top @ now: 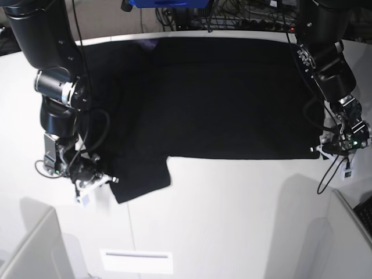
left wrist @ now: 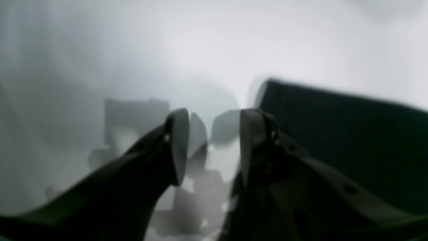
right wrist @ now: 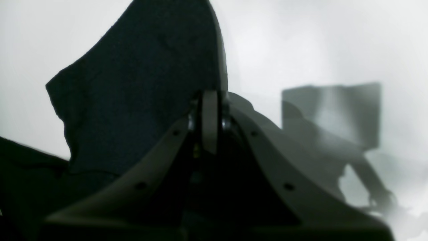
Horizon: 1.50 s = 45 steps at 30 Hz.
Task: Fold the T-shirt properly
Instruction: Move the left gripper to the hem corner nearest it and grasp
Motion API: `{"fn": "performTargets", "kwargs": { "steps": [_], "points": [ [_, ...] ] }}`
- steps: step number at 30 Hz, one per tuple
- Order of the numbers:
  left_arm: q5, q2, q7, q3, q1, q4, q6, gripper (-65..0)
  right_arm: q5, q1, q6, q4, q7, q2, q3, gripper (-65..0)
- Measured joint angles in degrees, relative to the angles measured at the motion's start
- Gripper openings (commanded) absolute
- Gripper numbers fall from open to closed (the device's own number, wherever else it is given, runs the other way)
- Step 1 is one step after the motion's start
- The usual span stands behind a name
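My left gripper should move inward and take hold of the front edge (top: 305, 157) before both grippers fold, because the T-shirt's front corner (top: 316, 156) is beside my left gripper's open fingers.
The black T-shirt (top: 215, 99) lies spread flat on the white table (top: 232, 221), with one sleeve (top: 142, 180) sticking out toward the front left. In the base view my right gripper (top: 110, 179) sits at that sleeve's outer edge. Seen from the right wrist, its jaws (right wrist: 210, 120) are shut, and the black cloth (right wrist: 140, 83) runs right into the fingertips. My left gripper (top: 319, 152) hovers at the shirt's front right corner. It stands open (left wrist: 214, 144) with nothing between its fingers, the cloth (left wrist: 334, 134) just beside the right finger.
A white rectangular plate (top: 136, 260) lies on the table near the front edge. Grey panels rise at the front left (top: 26, 247) and front right (top: 354, 226) corners. Cables and a blue object (top: 168, 3) sit behind the table's far edge.
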Motion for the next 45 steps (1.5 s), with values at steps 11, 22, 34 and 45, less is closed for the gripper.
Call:
{"fn": "performTargets", "kwargs": {
  "steps": [11, 22, 34, 45],
  "points": [
    [-0.4, 0.9, -1.4, 0.0, -0.4, -2.2, 0.0, -40.6, 0.0, 0.0, 0.0, 0.0, 0.0, 0.0, 0.0, -65.0],
    [-0.9, 0.9, -5.4, 0.0, -0.6, -3.9, 0.0, -61.9, 0.0, 0.0, 0.0, 0.0, 0.0, 0.0, 0.0, -65.0],
    [0.1, 0.9, 1.7, 0.0, 3.8, 4.5, 0.0, -65.0, 0.0, 0.0, 0.0, 0.0, 0.0, 0.0, 0.0, -65.0],
    [-0.3, 1.3, 2.9, -0.4, 3.7, 11.4, 0.0, -65.0, 0.0, 0.0, 0.0, 0.0, 0.0, 0.0, 0.0, -65.0]
  ]
}}
